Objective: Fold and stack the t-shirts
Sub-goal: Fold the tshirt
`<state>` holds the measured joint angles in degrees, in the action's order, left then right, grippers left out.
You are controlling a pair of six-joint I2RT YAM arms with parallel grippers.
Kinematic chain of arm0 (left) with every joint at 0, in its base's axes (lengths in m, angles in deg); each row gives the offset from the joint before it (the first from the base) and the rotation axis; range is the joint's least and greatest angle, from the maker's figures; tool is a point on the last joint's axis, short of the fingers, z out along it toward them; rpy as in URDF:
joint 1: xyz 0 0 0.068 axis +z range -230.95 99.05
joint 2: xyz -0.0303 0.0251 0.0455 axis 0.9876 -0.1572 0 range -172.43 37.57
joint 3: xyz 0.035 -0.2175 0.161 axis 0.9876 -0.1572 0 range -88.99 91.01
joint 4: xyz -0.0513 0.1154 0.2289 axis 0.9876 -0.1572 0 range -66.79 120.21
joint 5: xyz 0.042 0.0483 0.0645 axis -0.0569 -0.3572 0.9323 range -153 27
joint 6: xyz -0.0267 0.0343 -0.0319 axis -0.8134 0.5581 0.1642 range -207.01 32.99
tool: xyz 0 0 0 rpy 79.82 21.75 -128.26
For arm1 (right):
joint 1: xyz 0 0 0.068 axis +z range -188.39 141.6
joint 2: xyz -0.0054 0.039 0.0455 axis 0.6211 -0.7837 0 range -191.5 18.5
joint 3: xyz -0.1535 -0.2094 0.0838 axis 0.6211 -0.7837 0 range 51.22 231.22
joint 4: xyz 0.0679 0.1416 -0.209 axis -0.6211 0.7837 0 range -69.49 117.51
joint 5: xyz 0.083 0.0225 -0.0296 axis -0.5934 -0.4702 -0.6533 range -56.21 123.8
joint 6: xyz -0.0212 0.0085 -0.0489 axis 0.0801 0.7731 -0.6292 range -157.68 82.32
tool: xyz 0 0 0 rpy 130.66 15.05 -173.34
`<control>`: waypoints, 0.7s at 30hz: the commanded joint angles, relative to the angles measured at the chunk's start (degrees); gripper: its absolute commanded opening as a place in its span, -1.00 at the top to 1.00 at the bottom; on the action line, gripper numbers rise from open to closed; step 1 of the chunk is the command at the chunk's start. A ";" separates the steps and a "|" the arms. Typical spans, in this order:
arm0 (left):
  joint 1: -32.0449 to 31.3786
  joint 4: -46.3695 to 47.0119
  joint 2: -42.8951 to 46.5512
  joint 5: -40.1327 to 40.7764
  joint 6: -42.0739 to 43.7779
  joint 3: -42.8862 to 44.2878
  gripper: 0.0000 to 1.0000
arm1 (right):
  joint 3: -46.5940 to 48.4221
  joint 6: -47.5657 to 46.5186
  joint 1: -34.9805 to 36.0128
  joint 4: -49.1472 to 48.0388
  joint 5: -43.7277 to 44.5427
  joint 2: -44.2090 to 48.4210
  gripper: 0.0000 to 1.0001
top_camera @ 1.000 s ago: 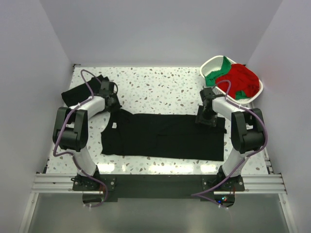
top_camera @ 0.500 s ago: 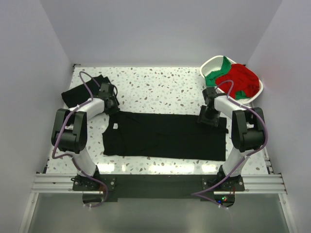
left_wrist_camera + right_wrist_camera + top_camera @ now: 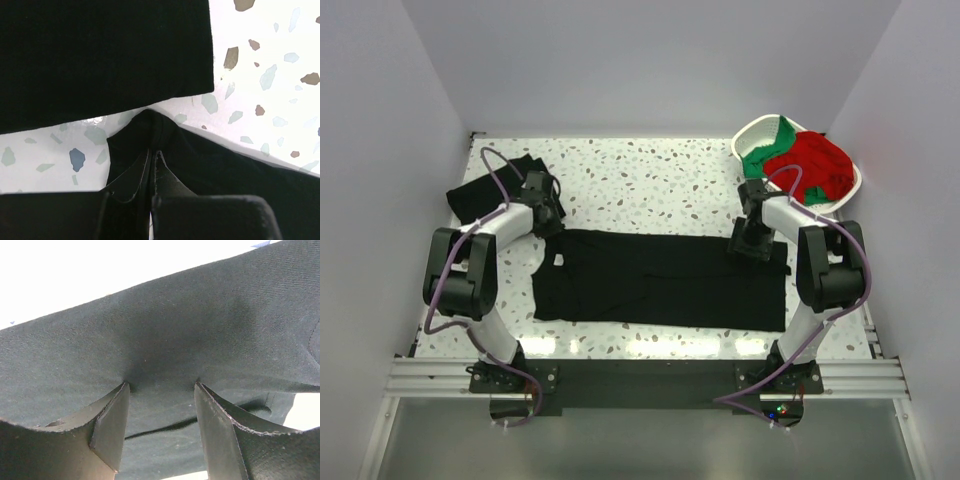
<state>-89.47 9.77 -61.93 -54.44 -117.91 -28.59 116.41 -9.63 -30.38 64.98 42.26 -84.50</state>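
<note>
The black t-shirt lies crosswise with its neck label (image 3: 559, 260) by my left gripper, so my right gripper should swing the hem end (image 3: 772, 302) toward me before folding.
A black t-shirt (image 3: 660, 280) lies spread flat across the middle of the table, its small white neck label near its left end. My left gripper (image 3: 553, 222) is shut on the shirt's far-left corner; in the left wrist view the closed left gripper (image 3: 154, 152) pinches a peak of that black t-shirt (image 3: 225, 165). My right gripper (image 3: 748, 245) stands open at the shirt's far-right edge. In the right wrist view the right gripper (image 3: 161, 385) has both tips pressed down onto the black t-shirt (image 3: 165, 325), with nothing pinched between them.
A folded black t-shirt (image 3: 480, 192) lies at the far left, just beyond the left gripper, and fills the top of the left wrist view (image 3: 100, 50). A white lattice basket (image 3: 750, 130) at the far right holds a red shirt (image 3: 810, 165) and a green shirt (image 3: 760, 160).
The left gripper has drawn the shirt's far-left corner a little toward me, away from the folded shirt. The right gripper has edged slightly farther along the shirt's right end.
</note>
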 commanded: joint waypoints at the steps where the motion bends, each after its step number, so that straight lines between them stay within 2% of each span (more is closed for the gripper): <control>1: 0.87 0.23 3.09 1.12 -0.39 -0.11 0.97 | 0.11 -0.72 -1.16 2.64 5.95 -1.50 -0.15; 5: 0.78 0.14 3.70 -1.08 0.05 2.69 0.57 | 1.87 -2.38 -1.24 2.82 3.40 -0.97 -0.16; 6: 0.78 -0.20 4.14 -1.87 0.13 3.31 0.36 | 3.18 -3.09 -1.24 3.43 2.87 -0.97 -0.16; 7: 0.69 -0.38 4.32 -2.14 0.13 4.62 0.25 | 3.80 -3.35 -1.16 3.61 2.78 -0.97 -0.16; 8: 0.60 -1.34 4.32 -2.31 0.22 5.51 0.07 | 5.02 -3.97 -1.24 4.30 2.61 -0.89 -0.16; 11: -0.10 -3.36 5.37 -2.23 0.40 7.62 -0.22 | 6.70 -4.67 -1.16 5.54 2.08 0.43 -0.16; 17: -2.47 -5.92 10.73 -1.26 -0.74 7.19 -0.54 | 10.39 -5.64 -0.89 8.62 -0.19 5.08 -0.18; 21: -7.82 -5.74 13.11 -2.75 -3.72 5.69 -0.57 | 10.40 -5.73 -0.10 7.31 -4.24 6.32 -0.19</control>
<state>-93.33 4.61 -51.44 -56.06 -118.71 -22.62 124.67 -14.22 -31.17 71.58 41.41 -81.20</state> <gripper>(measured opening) 0.782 0.591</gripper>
